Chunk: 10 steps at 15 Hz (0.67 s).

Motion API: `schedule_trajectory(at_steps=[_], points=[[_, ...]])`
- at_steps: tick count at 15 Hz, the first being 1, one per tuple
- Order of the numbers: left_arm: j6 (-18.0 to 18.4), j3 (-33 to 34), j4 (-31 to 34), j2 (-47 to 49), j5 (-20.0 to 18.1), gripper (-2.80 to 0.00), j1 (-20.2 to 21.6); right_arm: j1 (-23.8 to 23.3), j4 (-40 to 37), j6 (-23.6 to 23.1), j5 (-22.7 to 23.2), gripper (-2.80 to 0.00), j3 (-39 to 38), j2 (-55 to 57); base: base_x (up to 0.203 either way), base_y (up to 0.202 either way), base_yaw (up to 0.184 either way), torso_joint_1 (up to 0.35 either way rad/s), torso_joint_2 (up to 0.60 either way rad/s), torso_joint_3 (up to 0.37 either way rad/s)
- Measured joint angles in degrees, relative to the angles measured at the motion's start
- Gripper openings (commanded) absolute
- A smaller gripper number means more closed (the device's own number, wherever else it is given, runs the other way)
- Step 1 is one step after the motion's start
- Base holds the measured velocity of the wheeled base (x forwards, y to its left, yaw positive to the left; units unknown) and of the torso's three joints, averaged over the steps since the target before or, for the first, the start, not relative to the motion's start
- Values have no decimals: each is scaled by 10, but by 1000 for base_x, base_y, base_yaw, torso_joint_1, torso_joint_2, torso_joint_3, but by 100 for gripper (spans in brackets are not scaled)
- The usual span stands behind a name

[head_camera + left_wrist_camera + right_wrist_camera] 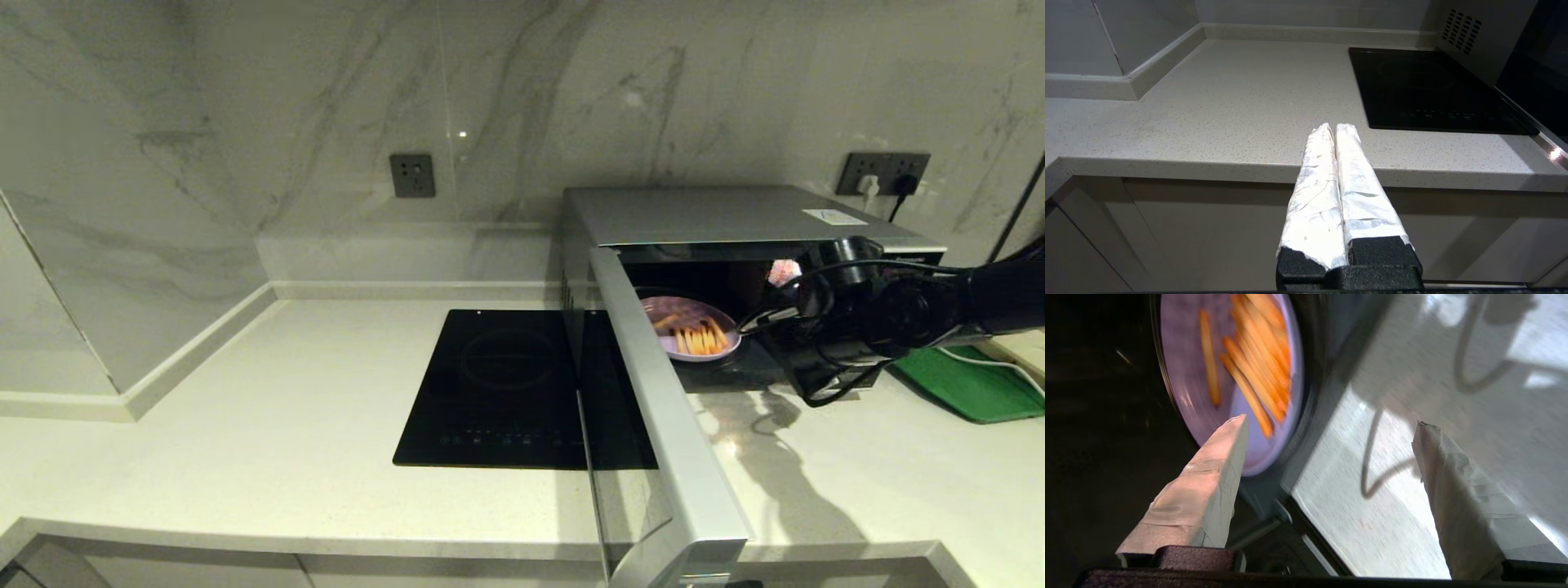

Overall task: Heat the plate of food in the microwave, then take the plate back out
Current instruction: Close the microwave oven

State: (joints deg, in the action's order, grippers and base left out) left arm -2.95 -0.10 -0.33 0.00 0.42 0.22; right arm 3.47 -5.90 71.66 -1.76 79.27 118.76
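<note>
The lavender plate is entirely behind the microwave's front edge, so when I push the microwave door, it will swing past the plate and close flush.
The microwave stands at the back right with its door swung wide open toward me. Inside, on the dark floor near the opening, sits the lavender plate of food, holding yellow-orange sticks. My right gripper is open at the microwave's mouth, just right of the plate's rim, holding nothing. In the right wrist view the plate lies beyond one fingertip of the open right gripper, the counter beyond the other. My left gripper is shut and empty, well above counter height in front of the counter edge.
A black induction cooktop is set into the counter left of the microwave, partly behind the open door. A green tray and a cream tray lie at the far right. Plugs and a cable sit on the wall behind.
</note>
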Motion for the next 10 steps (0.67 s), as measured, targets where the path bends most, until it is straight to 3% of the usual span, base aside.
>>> schedule_trajectory(at_steps=[3, 4, 10], points=[[0, 0, 0, 0, 0, -280, 0, 3, 0, -15, 7, 0, -64, -73, 0, 0, 0, 0, 0, 0], [0, 0, 0, 0, 0, -280, 0, 4, -1, -24, 11, -280, -85, -103, 0, 0, 0, 0, 0, 0], [0, 0, 0, 0, 0, -280, 0, 38, -77, -104, 35, -280, -227, -330, 0, 0, 0, 0, 0, 0]])
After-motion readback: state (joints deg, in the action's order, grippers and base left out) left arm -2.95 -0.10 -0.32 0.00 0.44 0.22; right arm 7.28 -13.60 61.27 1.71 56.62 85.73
